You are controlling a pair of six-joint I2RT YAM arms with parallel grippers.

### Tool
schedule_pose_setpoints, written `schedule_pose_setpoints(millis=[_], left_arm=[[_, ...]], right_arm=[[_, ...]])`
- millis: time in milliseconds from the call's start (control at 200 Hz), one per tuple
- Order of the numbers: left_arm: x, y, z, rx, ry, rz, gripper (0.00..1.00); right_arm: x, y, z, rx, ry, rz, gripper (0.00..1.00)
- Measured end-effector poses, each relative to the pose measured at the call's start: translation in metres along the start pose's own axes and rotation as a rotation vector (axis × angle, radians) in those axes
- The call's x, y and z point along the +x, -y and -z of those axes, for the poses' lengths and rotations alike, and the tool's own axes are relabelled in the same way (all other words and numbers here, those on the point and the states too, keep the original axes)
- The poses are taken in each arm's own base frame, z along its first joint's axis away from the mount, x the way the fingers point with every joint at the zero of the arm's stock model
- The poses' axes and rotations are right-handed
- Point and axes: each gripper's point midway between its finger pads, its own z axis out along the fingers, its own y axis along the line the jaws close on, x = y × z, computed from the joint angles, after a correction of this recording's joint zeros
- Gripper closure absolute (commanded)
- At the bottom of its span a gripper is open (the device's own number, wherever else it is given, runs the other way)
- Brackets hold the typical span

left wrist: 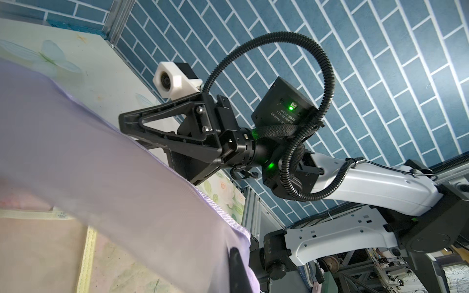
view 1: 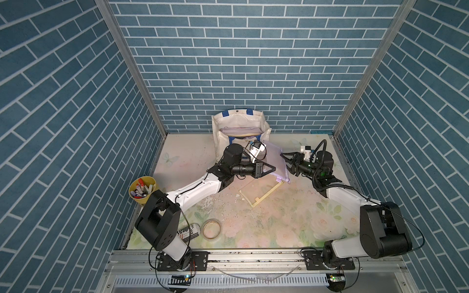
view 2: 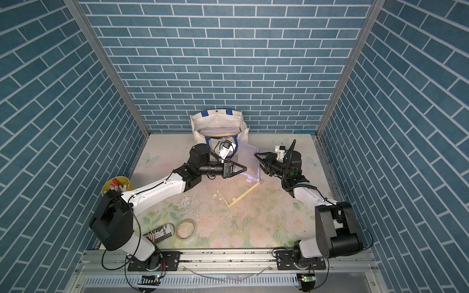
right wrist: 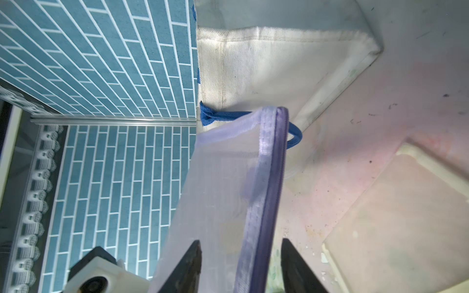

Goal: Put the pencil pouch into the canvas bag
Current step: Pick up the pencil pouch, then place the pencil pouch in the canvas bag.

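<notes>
Next, I carry the pencil pouch (view 1: 276, 162) in with my left gripper while my right gripper backs away, because the canvas bag's opening (view 1: 240, 130) is on my left gripper's side.
The pencil pouch (view 1: 275, 158) (view 2: 247, 159) is a see-through lilac mesh pouch with a purple zipper edge, held up off the table in front of the canvas bag (view 1: 239, 121) (view 2: 218, 121). My left gripper (view 1: 273, 168) (left wrist: 232, 253) is shut on its lower edge; only one finger shows through the mesh. My right gripper (view 1: 288, 164) (right wrist: 241, 243) is open, its jaws straddling the zipper edge of the pouch (right wrist: 223, 190) with a gap on the table side. The off-white bag (right wrist: 279, 63) stands open against the back wall, its blue handle hanging forward.
A flat clear pouch with cream trim (view 1: 258, 189) lies on the table under the grippers. A yellow cup of markers (view 1: 142, 189) stands at the left edge. A can (view 1: 189, 232) and a tape roll (view 1: 212, 228) lie near the front left. Something flat sits inside the bag.
</notes>
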Motion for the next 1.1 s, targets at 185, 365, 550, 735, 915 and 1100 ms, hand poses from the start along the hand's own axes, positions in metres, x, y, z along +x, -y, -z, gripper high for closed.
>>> schedule_pose_setpoints(millis=[185,365,550,735,915,1100], left_arm=[[0.004,-0.005,0.001,-0.008,-0.002,0.014,0.93],[0.005,-0.016,0.009,-0.044,-0.011,0.027,0.40],[-0.019,-0.027,0.046,-0.084,0.061,0.046,0.07],[-0.041,-0.032,0.070,-0.108,0.131,0.041,0.01],[-0.051,-0.037,0.062,-0.075,0.163,0.062,0.01],[-0.063,-0.043,0.054,-0.041,0.206,0.090,0.11]], right_arm=[[0.001,-0.010,0.000,-0.037,-0.013,0.007,0.99],[0.002,-0.021,-0.001,-0.063,-0.035,0.031,1.00],[0.002,-0.050,-0.001,-0.128,-0.062,0.103,1.00],[0.008,-0.084,0.000,-0.201,-0.111,0.191,1.00],[0.019,-0.111,-0.003,-0.258,-0.174,0.250,1.00],[0.029,-0.112,-0.015,-0.268,-0.235,0.255,1.00]])
